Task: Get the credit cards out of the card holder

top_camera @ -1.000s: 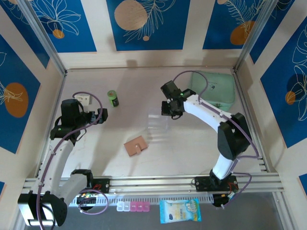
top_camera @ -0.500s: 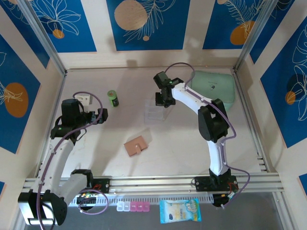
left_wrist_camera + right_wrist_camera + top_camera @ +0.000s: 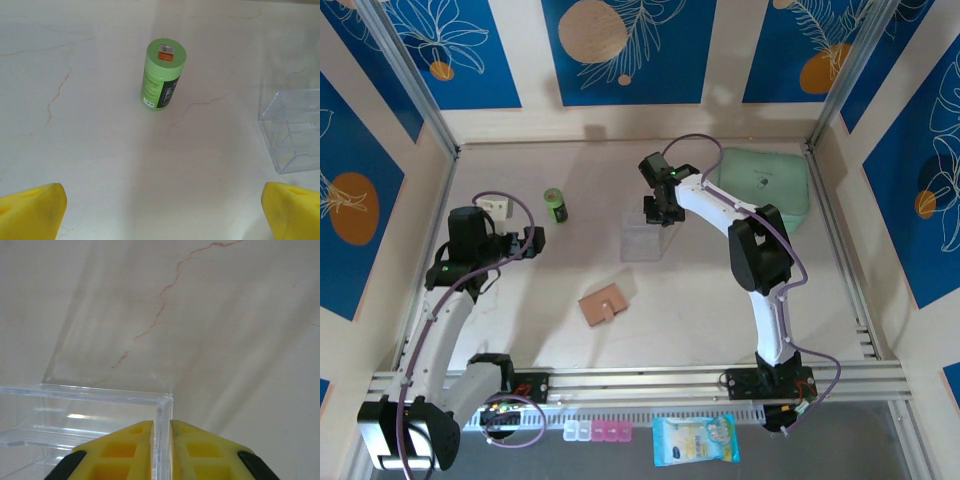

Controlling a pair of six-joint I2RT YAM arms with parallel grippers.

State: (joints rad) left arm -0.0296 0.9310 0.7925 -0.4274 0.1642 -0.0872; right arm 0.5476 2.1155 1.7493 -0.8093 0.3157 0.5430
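My left gripper is on the same side as the card holder [image 3: 601, 300], which lies strapped shut [image 3: 608, 313]. My left gripper should move the card holder toward my right gripper before the strap opens.
The card holder [image 3: 603, 304], a tan-pink leather wallet, lies closed on the table's near middle, apart from both grippers. The credit cards are hidden. My right gripper [image 3: 658, 213] is at the far end of a clear plastic tray [image 3: 644, 241]. In the right wrist view its yellow fingers [image 3: 125, 447] pinch the tray's thin corner wall [image 3: 164, 412], the gripper [image 3: 161, 429] shut on it. Over bare table at the left, my left gripper [image 3: 533, 242] stands wide open, and nothing lies between its fingertips [image 3: 31, 209].
A green bottle [image 3: 555, 205] [image 3: 163, 75] stands upright ahead of the left gripper, with the clear tray [image 3: 294, 131] to its right. A mint-green case [image 3: 765, 185] lies at the back right. A white block [image 3: 493, 206] sits on the left arm's wrist.
The right gripper has moved left and farther back with the clear tray, its elbow folding in. The left arm has not moved.
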